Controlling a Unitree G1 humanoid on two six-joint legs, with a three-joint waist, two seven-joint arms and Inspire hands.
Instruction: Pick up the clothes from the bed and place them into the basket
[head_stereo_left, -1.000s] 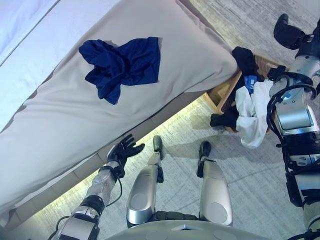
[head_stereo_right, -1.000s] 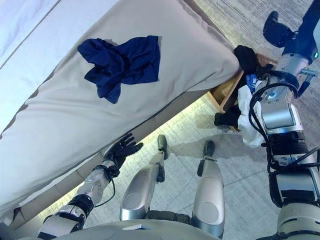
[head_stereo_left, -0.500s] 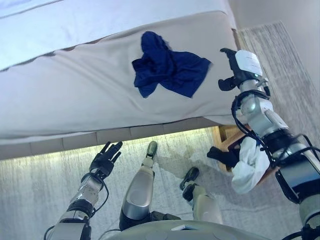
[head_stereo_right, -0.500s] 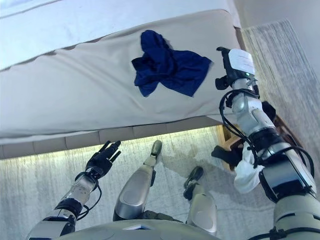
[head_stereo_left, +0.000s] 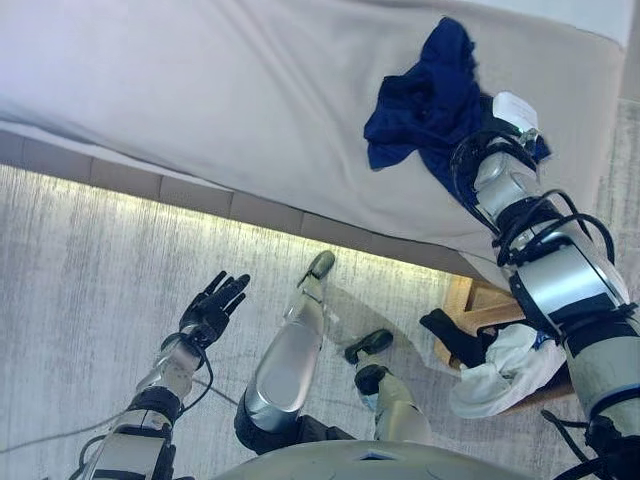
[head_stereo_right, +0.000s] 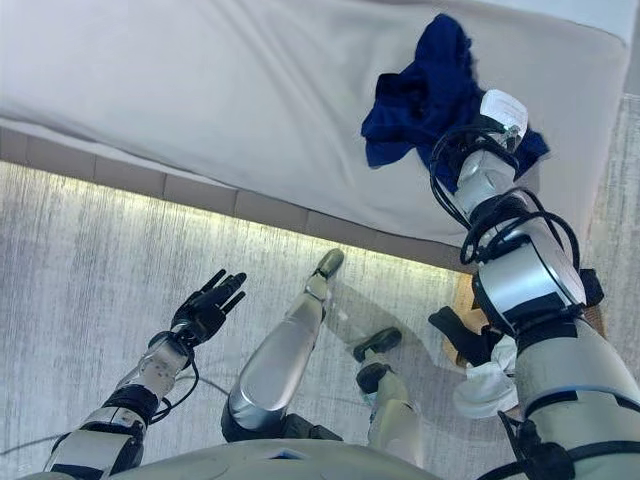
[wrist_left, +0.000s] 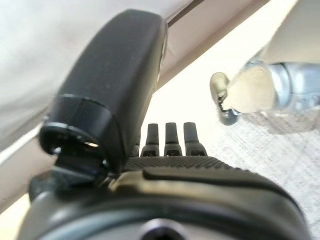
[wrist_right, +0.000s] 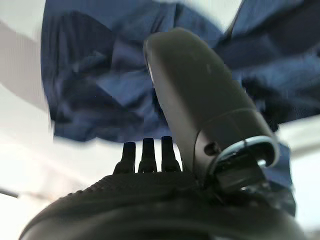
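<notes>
White cloth (head_stereo_left: 508, 372) already hangs over the basket's edge. The navy blue garment (head_stereo_left: 425, 105) will come to rest in a heap on top when I lower it.
A crumpled navy blue garment (head_stereo_left: 425, 100) lies on the beige bed (head_stereo_left: 200, 90) near its right end. My right arm (head_stereo_left: 560, 270) reaches over the bed edge onto the garment. In the right wrist view my right hand (wrist_right: 150, 190) is open, thumb (wrist_right: 200, 95) and fingers straight, just over the blue cloth (wrist_right: 90, 85), holding nothing. My left hand (head_stereo_left: 212, 310) is open and empty, low over the floor, away from the bed. The wooden basket (head_stereo_left: 462, 298) stands on the floor at the lower right, partly hidden by my right arm.
White cloth (head_stereo_left: 500, 372) and black cloth (head_stereo_left: 452, 338) hang out of the basket. A lit strip runs along the bed base (head_stereo_left: 150, 185). Grey carpet (head_stereo_left: 80, 290) covers the floor in front of the bed.
The camera has swung, shifting the whole picture. My right hand has moved from the bed's corner onto the navy garment. My left hand stays open and low.
</notes>
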